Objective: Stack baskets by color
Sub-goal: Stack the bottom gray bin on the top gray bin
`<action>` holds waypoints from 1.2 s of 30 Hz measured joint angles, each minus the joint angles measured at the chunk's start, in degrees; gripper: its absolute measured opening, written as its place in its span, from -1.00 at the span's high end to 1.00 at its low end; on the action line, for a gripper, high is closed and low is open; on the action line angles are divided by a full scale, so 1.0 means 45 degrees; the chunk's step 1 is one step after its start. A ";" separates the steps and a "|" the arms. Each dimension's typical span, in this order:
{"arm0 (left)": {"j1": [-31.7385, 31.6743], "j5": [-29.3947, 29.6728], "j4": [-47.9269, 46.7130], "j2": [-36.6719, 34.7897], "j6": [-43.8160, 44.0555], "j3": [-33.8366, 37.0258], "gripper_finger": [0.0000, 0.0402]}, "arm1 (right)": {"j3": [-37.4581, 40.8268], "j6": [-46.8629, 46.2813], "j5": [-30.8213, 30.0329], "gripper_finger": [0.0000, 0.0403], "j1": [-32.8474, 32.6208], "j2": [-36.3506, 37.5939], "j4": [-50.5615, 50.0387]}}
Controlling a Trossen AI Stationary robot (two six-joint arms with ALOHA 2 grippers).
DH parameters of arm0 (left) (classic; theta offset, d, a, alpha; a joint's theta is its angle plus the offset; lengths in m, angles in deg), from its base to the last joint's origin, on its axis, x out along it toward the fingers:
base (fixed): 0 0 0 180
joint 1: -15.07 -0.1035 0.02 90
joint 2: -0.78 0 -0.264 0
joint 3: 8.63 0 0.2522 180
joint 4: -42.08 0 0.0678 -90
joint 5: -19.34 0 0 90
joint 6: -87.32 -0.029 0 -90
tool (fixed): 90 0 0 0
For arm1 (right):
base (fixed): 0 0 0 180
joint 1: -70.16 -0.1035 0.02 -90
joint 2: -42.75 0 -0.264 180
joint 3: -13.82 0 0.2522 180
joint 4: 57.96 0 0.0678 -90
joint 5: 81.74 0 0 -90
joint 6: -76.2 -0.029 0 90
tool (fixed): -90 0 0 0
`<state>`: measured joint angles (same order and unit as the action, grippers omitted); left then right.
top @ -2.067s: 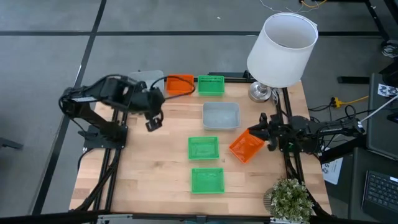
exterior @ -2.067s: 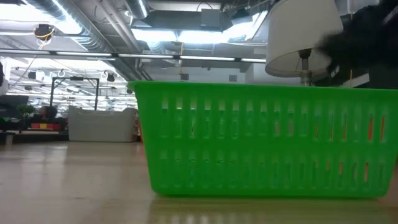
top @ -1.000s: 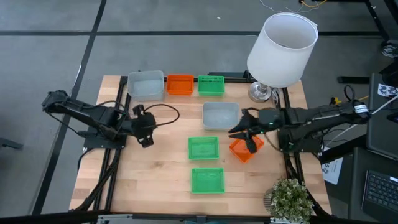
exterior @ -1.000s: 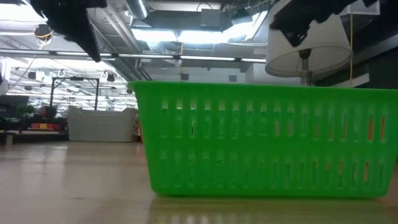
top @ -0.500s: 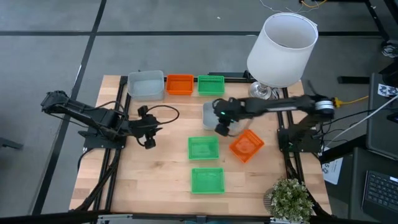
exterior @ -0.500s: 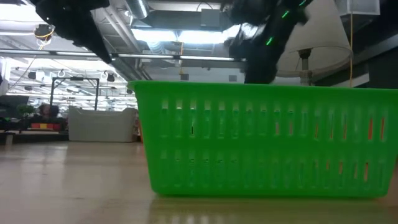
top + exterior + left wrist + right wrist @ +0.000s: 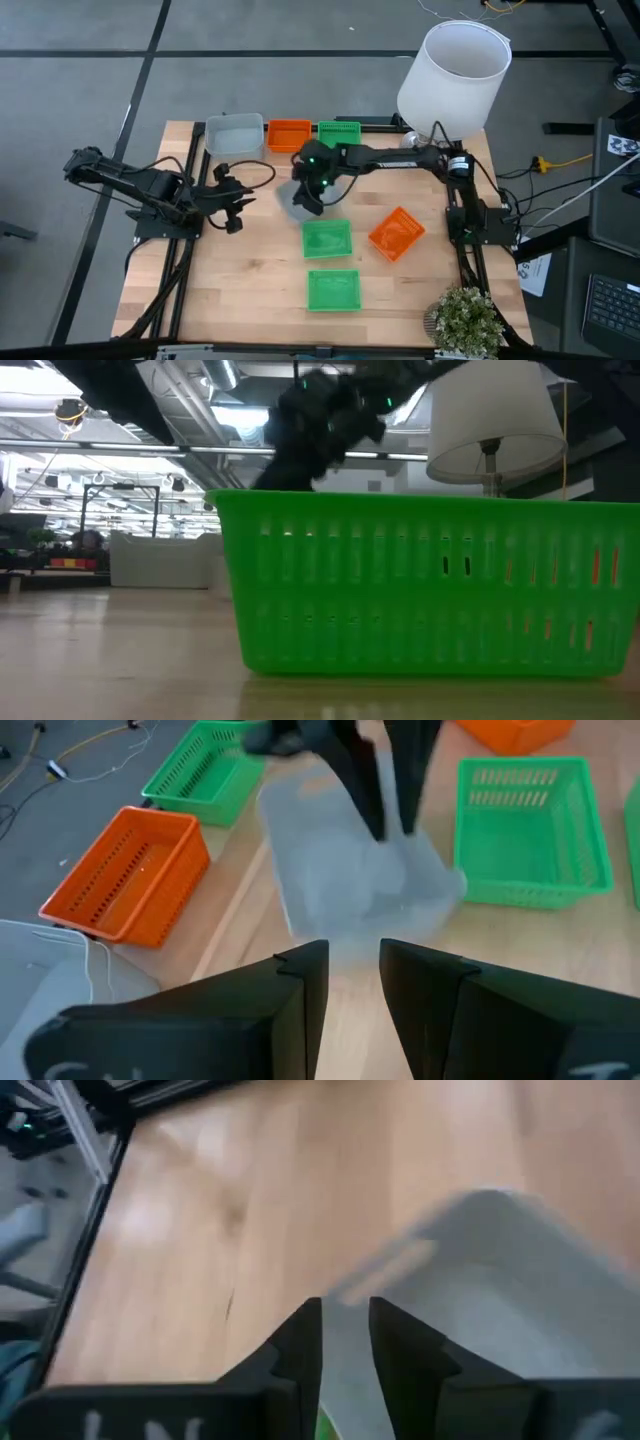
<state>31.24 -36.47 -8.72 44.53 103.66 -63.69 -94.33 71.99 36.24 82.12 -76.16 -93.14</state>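
The tilted grey basket (image 7: pixel 293 203) will fit inside the second grey basket (image 7: pixel 235 136) when I lower it, because the second grey basket stands open and its bottom is smaller than its rim.
My right gripper (image 7: pixel 308 198) reaches across the table's middle and is shut on a pale grey basket (image 7: pixel 350 870), which shows blurred and tilted. My left gripper (image 7: pixel 353 955) hovers open and empty just left of it, pointing toward it. At the far edge, a second grey basket (image 7: pixel 235 135), an orange basket (image 7: pixel 290 134) and a green basket (image 7: pixel 338 135) rest in a row on their bottoms. Two more green baskets (image 7: pixel 327 238) (image 7: pixel 333 288) lie toward the near edge. Another orange basket (image 7: pixel 397 233) lies askew at the right. My right gripper has the grey basket by the rim of one side wall (image 7: pixel 392 845), with one finger (image 7: pixel 358 780) on either face of that wall. The fingers slant down from the table's right. The basket hangs tilted below them; whether its low end touches the table I cannot tell.
A large white lamp (image 7: pixel 452 75) stands at the far right corner and a small potted plant (image 7: pixel 463 318) at the near right corner. The nearest green basket (image 7: pixel 430 585) fills the low view. Bare wood lies at the near left (image 7: pixel 240 280).
My right gripper has swept from above the askew orange basket toward the table's left, passing the spot where the grey basket lay in the middle. The grey basket has gone with it toward the left and now sits tilted. My left gripper has come down.
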 joint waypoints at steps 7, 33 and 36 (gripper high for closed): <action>0.0000 -0.0077 -0.0319 -0.0131 0.0614 0.0000 0.57 | -0.2452 0.1073 -0.3211 0.57 -0.0646 0.1448 -0.5369; -0.4043 -0.0526 0.1867 0.5033 0.4632 -0.0010 0.57 | 0.0121 -0.6696 -1.1446 0.57 -0.4389 0.9939 -1.5131; -0.4724 -0.1304 0.2157 0.5152 0.4583 -0.0010 0.56 | 0.1719 -0.7493 -1.1424 0.57 -0.4622 1.0860 -1.5078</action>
<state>9.98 -42.34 0.99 67.72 124.28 -63.74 -86.59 38.27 -15.17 61.32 -27.29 -160.99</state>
